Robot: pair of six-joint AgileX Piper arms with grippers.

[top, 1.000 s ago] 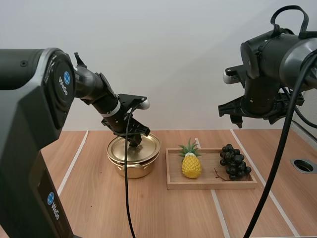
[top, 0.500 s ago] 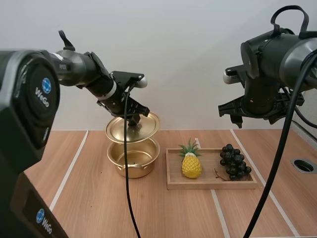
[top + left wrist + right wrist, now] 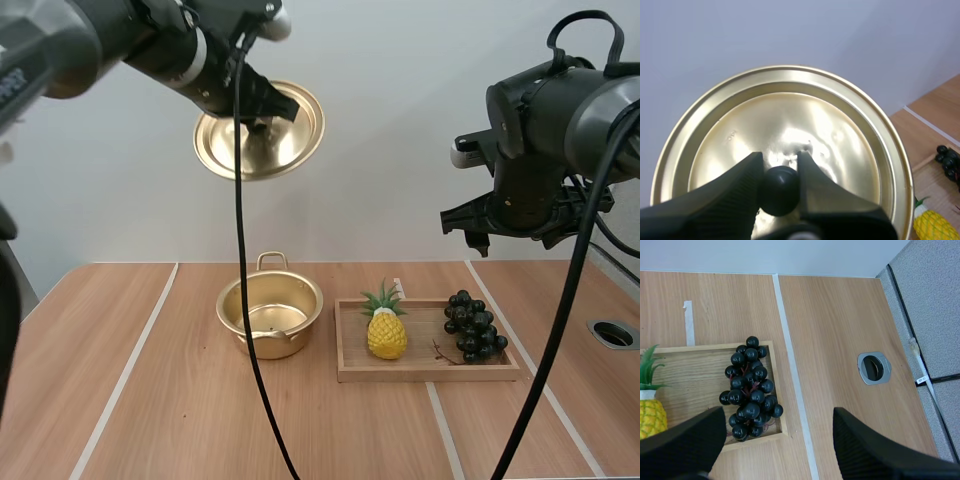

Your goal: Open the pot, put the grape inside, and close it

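Note:
I expect the whole grape bunch point(image 3: 474, 327) to stay together when I carry it into the gold pot, because red stems point(image 3: 754, 386) run between the dark grapes.
The gold pot point(image 3: 270, 318) stands open on the table, nothing inside it. High above it my left gripper point(image 3: 268, 118) holds the gold lid point(image 3: 262, 135) tilted; in the left wrist view the fingers point(image 3: 737, 182) pinch the lid's black knob point(image 3: 780, 184) against the lid point(image 3: 805, 130). A bunch of dark grapes point(image 3: 472, 326) lies at the right end of the wooden tray point(image 3: 428, 373). My right gripper point(image 3: 777, 445) hangs open high over the grapes point(image 3: 750, 389), its fingers wide apart.
A toy pineapple point(image 3: 386, 328) lies in the tray's left half, beside the pot. A round metal grommet point(image 3: 612, 334) is set into the table at the far right. White tape lines run across the wooden tabletop.
My left gripper has lifted the lid off the pot and carried it far upward. The right arm has not moved.

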